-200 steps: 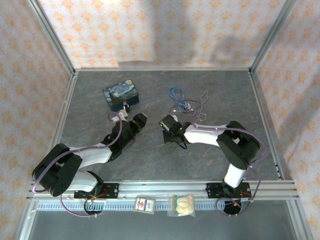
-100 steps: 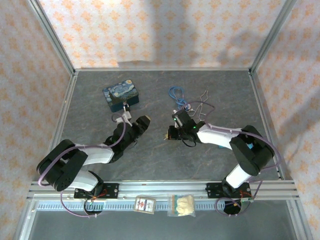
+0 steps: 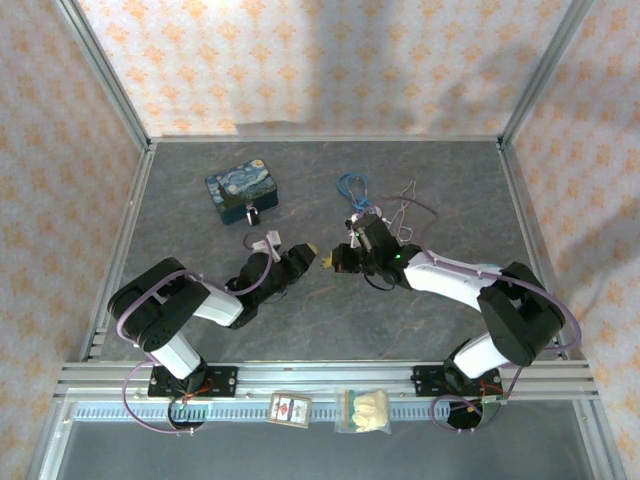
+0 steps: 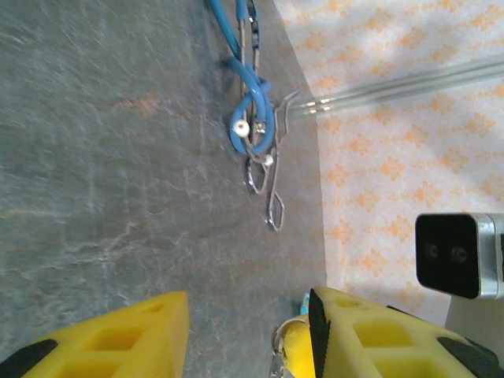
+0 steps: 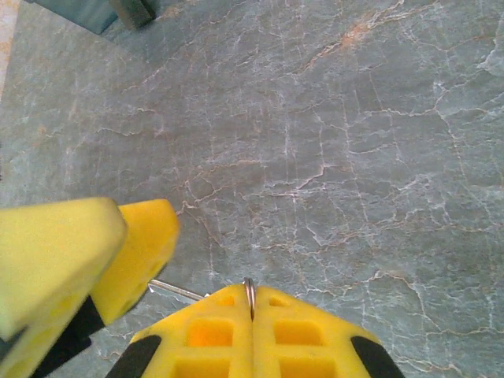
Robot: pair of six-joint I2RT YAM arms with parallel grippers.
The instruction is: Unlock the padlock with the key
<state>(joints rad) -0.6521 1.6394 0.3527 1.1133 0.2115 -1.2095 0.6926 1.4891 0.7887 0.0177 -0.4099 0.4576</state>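
The slim key [image 5: 177, 290] slants away from the ring in my right gripper [image 5: 250, 293], so my left gripper should hold the key while my right gripper takes it pointing ahead.
My right gripper [image 3: 340, 259] [image 5: 250, 305] is shut on the key's thin metal ring [image 5: 249, 291]; the slim key [image 5: 175, 290] sticks out sideways to the left of the fingers. My left gripper [image 3: 306, 258] [image 4: 248, 335] stands open just left of it, tips almost touching; one of its yellow fingers [image 5: 87, 260] hangs beside the key. Between the left fingers I see the right fingertip with the key ring [image 4: 282, 340]. The small dark padlock [image 3: 251, 213] [image 5: 131, 9] lies against the front of the blue painted tin [image 3: 242, 190], well away from both grippers.
A coiled blue cable [image 3: 352, 184] [image 4: 248, 110] and bent wire loops [image 3: 404, 215] [image 4: 272, 201] lie behind the right gripper. Patterned walls with metal frame posts [image 3: 105, 80] enclose the grey stone-look table [image 3: 300, 320]. A camera unit [image 4: 458, 253] stands at the right.
My left gripper has swung right and forward, away from the tin, up to the right gripper. The right gripper has turned to face it, still holding the key.
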